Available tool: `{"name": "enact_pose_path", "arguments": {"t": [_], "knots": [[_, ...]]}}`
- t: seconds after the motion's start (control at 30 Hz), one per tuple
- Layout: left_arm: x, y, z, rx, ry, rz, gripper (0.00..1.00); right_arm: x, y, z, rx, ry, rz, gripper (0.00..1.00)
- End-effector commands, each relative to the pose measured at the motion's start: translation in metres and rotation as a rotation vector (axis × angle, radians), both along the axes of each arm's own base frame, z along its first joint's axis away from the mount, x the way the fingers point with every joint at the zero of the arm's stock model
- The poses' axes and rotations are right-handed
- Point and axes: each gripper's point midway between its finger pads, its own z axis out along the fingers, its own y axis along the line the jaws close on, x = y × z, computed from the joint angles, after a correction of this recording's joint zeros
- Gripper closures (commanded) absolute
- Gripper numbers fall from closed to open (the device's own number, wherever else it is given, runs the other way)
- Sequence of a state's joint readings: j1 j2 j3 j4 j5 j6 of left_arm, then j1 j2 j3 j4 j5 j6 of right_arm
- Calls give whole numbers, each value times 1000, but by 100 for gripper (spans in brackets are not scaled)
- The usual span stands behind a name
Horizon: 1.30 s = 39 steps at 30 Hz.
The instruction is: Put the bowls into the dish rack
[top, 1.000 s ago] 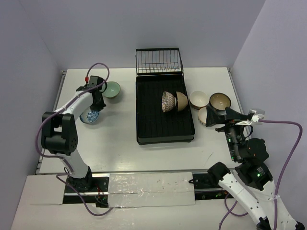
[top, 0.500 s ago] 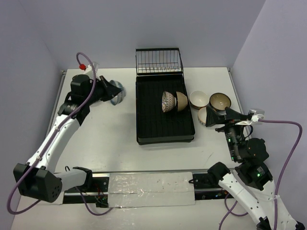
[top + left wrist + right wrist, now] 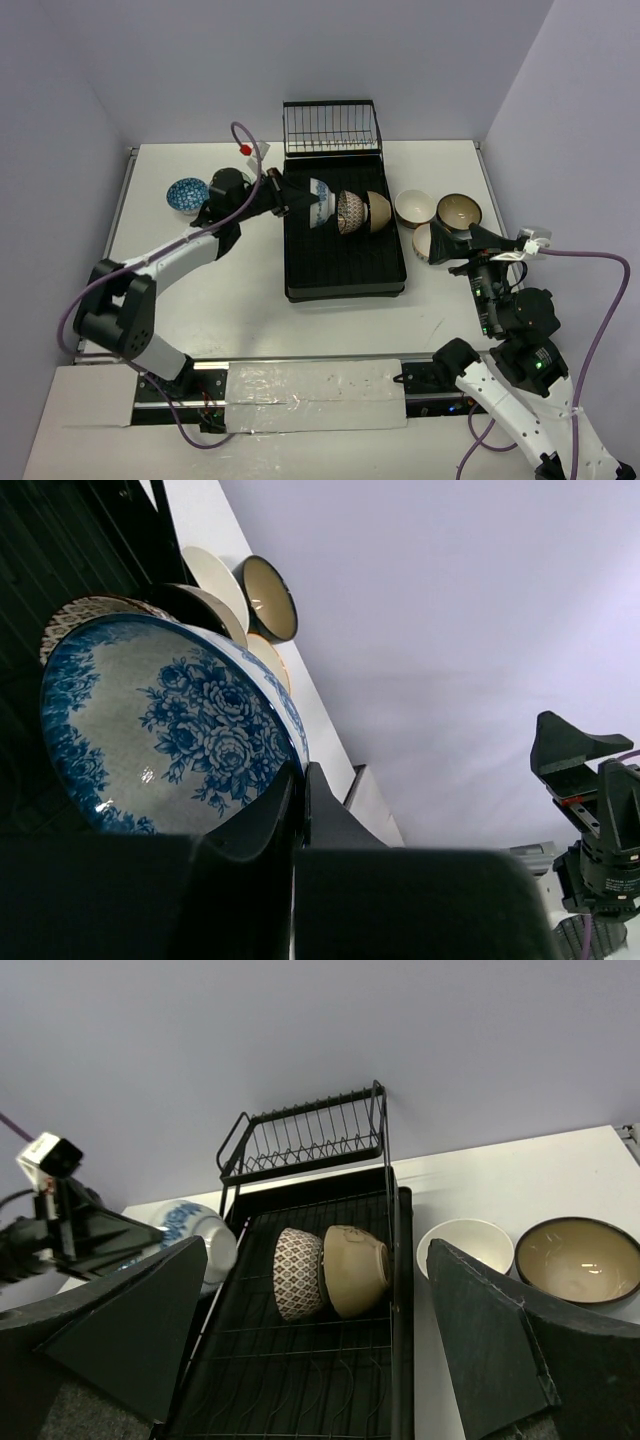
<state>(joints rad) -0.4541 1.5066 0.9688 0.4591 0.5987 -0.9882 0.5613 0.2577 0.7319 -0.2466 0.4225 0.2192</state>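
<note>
I should keep lowering the blue-white floral bowl [image 3: 321, 204] with my left gripper until it rests beside the brown-patterned bowl [image 3: 350, 212], because it is on edge and faces the same way as that bowl.
The dish rack [image 3: 300, 270] is a black ribbed tray with an upright wire section [image 3: 332, 128] at its far end. Inside it, a brown-patterned bowl [image 3: 350, 212] and a tan bowl [image 3: 378, 211] stand on edge. My left gripper [image 3: 300, 200] is shut on the rim of a blue-white floral bowl [image 3: 319, 201], held tilted over the rack's left side just beside the patterned one. In the left wrist view my fingers [image 3: 262, 815] pinch that bowl [image 3: 160, 730]. My right gripper [image 3: 462, 243] hangs open right of the rack with nothing between its fingers [image 3: 130, 1310].
A blue patterned bowl [image 3: 187, 195] sits on the table at the far left. Right of the rack stand a cream bowl [image 3: 414, 207], a dark-rimmed tan bowl [image 3: 459, 211] and one more bowl [image 3: 424, 243] partly hidden by my right gripper. Walls enclose the table.
My left arm has swung to the right, carrying the blue-white bowl from the table's left side to over the rack's left edge. The right arm has stayed still and open.
</note>
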Motion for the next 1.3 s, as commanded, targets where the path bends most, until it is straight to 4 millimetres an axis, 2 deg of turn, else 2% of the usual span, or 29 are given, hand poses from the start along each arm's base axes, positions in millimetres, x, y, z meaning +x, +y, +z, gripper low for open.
{"name": "enact_pose_path", "arguments": {"t": [0.0,0.03,0.1,0.13,0.2,0.23,0.37,0.63,1.27], "knots": [[-8,-16,53,-158,-193,-76,100,1,1,5,6,-17,1,2],[-3,-20,40,-157,-163,-78,100,1,1,5,2,-16,0,2],[-1,-22,35,-179,-173,-90,100,1,1,5,-1,-17,1,2],[3,-25,24,-186,-141,-97,100,1,1,4,-3,-14,0,2],[4,-28,21,-209,-139,-112,100,1,1,4,-5,-13,-2,2],[7,-31,11,-201,-116,-115,100,1,1,5,-3,-15,-2,2],[11,-33,-5,-188,-99,-118,100,2,2,3,-9,-9,-1,2],[19,-31,-36,-139,-52,-88,100,4,5,2,-15,-5,11,2],[41,-28,-79,-98,20,-42,100,3,5,1,-16,-4,14,2]]}}
